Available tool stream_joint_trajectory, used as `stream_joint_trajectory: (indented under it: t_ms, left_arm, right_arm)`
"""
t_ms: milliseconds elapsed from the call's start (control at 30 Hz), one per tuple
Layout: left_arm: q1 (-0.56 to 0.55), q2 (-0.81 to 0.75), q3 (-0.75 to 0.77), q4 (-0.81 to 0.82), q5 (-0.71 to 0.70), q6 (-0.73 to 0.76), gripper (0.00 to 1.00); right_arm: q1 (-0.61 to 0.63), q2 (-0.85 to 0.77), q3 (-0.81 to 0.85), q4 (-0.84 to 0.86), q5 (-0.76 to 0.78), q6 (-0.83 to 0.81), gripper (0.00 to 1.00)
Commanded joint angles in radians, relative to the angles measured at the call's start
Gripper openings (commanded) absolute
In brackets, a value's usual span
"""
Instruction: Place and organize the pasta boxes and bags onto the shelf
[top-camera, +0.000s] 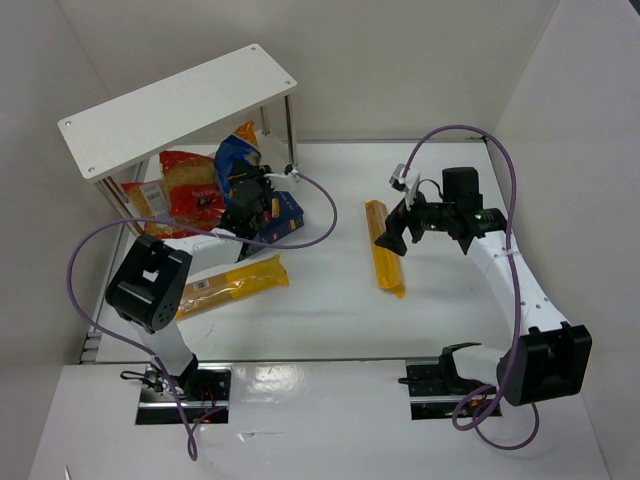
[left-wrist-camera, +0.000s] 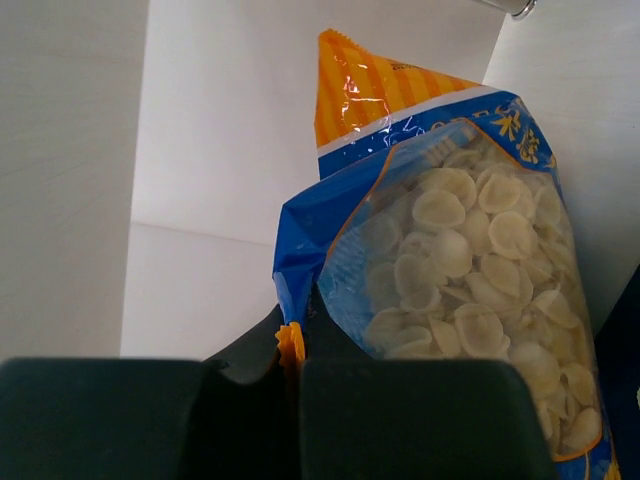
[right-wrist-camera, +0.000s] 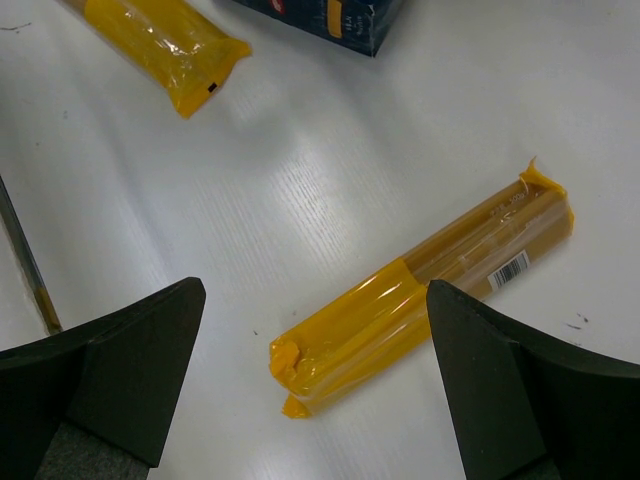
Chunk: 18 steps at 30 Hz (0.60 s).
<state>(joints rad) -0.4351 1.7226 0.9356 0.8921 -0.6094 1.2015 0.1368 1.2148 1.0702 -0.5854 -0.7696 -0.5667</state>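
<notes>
The blue bag's orange top (top-camera: 246, 131) is inside the open gap by the shelf's end post (top-camera: 290, 132). My left gripper should keep moving toward that post and let go there.
The white shelf (top-camera: 170, 105) stands at the back left. A red-and-clear bag (top-camera: 190, 185) lies on its lower board. My left gripper (top-camera: 247, 192) is shut on the orange bottom seam of the blue bag (top-camera: 237, 150) and holds it upright at the shelf's right end. In the left wrist view the gripper (left-wrist-camera: 295, 350) pinches that seam below the blue bag (left-wrist-camera: 450, 260). The dark-blue pasta box (top-camera: 283, 215) lies beside it. My right gripper (top-camera: 395, 232) is open above one long yellow bag (top-camera: 384, 247), which shows in the right wrist view (right-wrist-camera: 420, 305) between my fingers (right-wrist-camera: 150, 340).
A second long yellow bag (top-camera: 232, 285) lies on the table in front of the shelf and also shows in the right wrist view (right-wrist-camera: 165, 40). The box corner (right-wrist-camera: 330, 20) is at that view's top edge. White walls enclose the table on three sides.
</notes>
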Motion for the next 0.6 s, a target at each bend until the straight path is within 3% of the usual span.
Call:
stream_joint_trajectory:
  t_ms: [0, 567]
  left_arm:
    - [0.03, 0.023, 0.062, 0.096, -0.004, 0.01, 0.0]
    - [0.039, 0.17, 0.203, 0.094, -0.004, 0.021, 0.0]
  right_arm:
    - [-0.008, -0.009, -0.013, 0.004, -0.017, -0.013, 1.0]
    - [-0.017, -0.037, -0.023, 0.004, -0.027, -0.022, 1.0]
